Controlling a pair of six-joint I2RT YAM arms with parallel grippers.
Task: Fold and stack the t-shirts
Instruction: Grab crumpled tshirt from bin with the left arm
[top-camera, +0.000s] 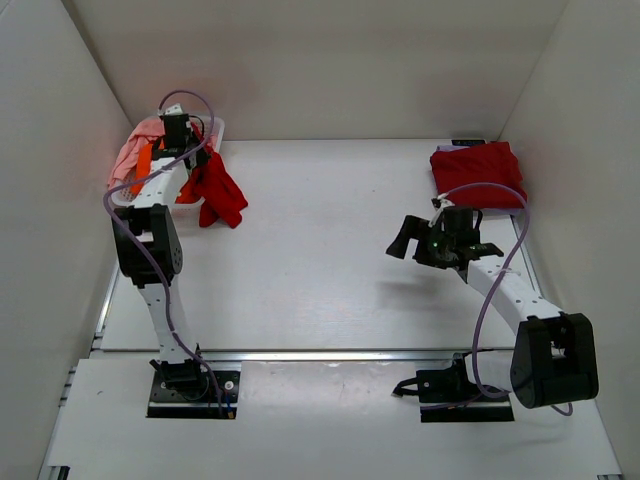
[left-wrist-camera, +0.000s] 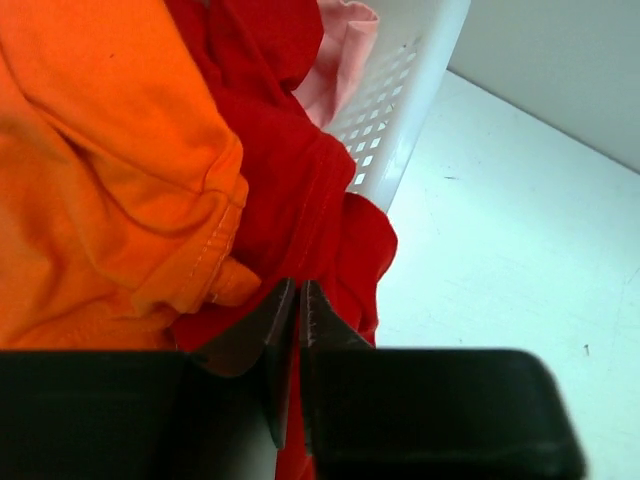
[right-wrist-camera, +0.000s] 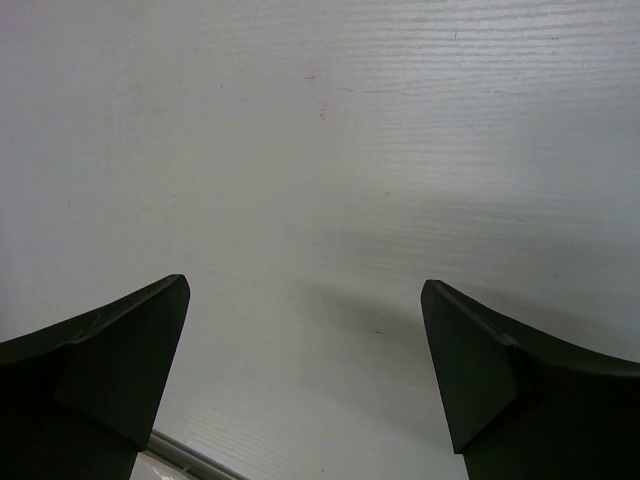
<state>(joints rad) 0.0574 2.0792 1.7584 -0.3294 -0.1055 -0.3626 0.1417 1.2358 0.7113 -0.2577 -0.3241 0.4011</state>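
My right gripper is far from where the red t-shirt hangs bunched (top-camera: 221, 191) over the basket's edge. My left gripper should first lay the t-shirt in the middle of the table (top-camera: 298, 258), and then both grippers should take its ends.
The bright red t-shirt (top-camera: 221, 196) spills out of the white mesh basket (top-camera: 217, 128) onto the table at the far left. My left gripper (top-camera: 195, 150) is over the basket's edge. In the left wrist view its jaws (left-wrist-camera: 298, 287) are pinched on a fold of the red t-shirt (left-wrist-camera: 300, 180), with red cloth showing between them. The orange t-shirt (left-wrist-camera: 100, 180) and the pale pink one (left-wrist-camera: 345, 50) lie bunched beside it in the basket (left-wrist-camera: 410, 90). A darker crimson t-shirt (top-camera: 478, 172) lies folded at the far right. My right gripper (top-camera: 420, 237) hangs open over bare table (right-wrist-camera: 305, 290), holding nothing.
White walls close in the table on the left, back and right. The pink cloth (top-camera: 128, 155) drapes over the basket's left side against the left wall. A metal rail (top-camera: 330, 354) runs along the table's near edge in front of the arm bases.
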